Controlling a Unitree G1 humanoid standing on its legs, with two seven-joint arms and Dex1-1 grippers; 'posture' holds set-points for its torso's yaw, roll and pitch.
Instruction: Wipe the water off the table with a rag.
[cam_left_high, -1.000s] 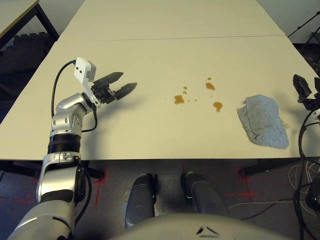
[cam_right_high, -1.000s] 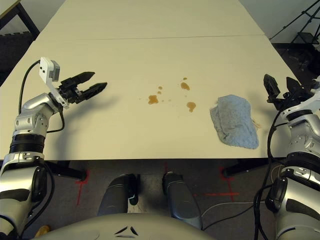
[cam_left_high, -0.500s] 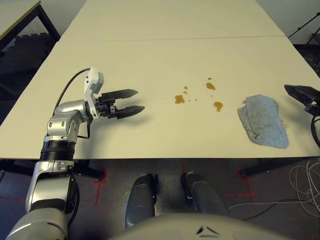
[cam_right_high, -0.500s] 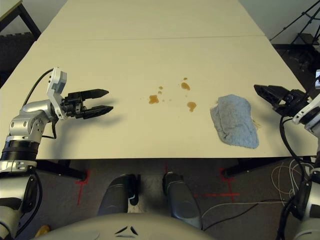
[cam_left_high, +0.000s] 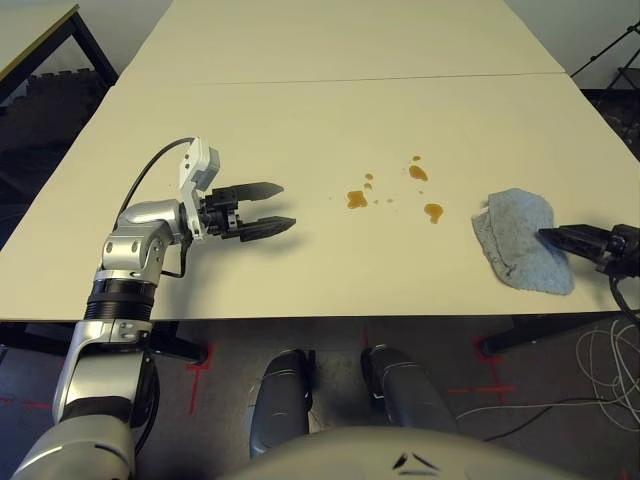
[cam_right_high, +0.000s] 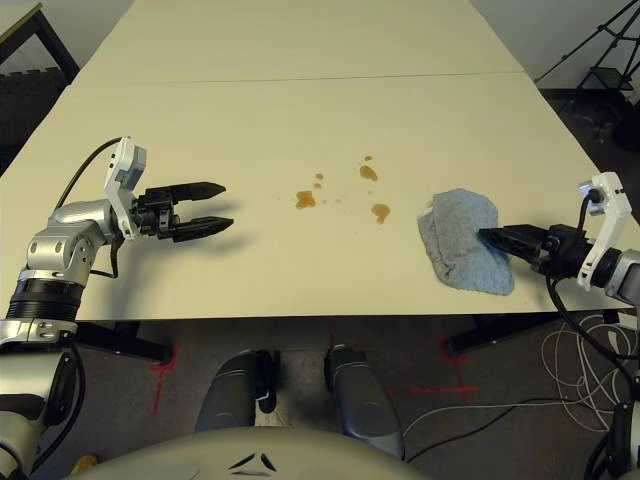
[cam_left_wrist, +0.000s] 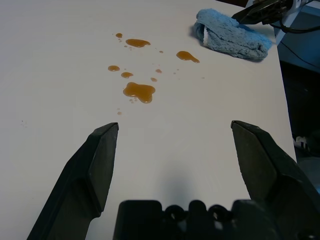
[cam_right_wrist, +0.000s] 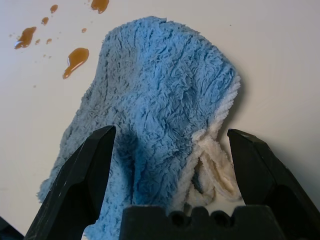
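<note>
The spread fingers of my right gripper are on both sides of the rag's rumpled folds (cam_right_wrist: 157, 167). I carry on going low toward the rag's middle (cam_right_high: 462, 240) until the fingers close there.
The water (cam_left_high: 357, 199) lies as several amber-brown drops and blotches at the middle of the pale beige table (cam_left_high: 330, 120), with more drops (cam_left_wrist: 139, 91) showing in the left wrist view. To their right, close to the front edge, lies the rumpled blue-grey rag (cam_left_high: 515, 235). My right gripper (cam_right_high: 484, 236) reaches in low from the right, open, its fingertips over the rag's right side. In its wrist view the right gripper (cam_right_wrist: 171, 131) has the rag (cam_right_wrist: 160, 90) between its spread fingers. My left gripper (cam_left_high: 286, 205) hovers open left of the water, holding nothing.
A thin seam (cam_left_high: 350, 78) crosses the table behind the drops. The table's front edge (cam_left_high: 330, 318) runs just below the rag. Another table (cam_left_high: 30, 20) stands at the far left, a tripod (cam_right_high: 600, 50) at the far right. Cables (cam_left_high: 600, 350) lie on the floor at the right.
My right gripper has swung down from beside the table's right edge and reached left onto the rag. The left gripper has edged slightly right towards the water.
</note>
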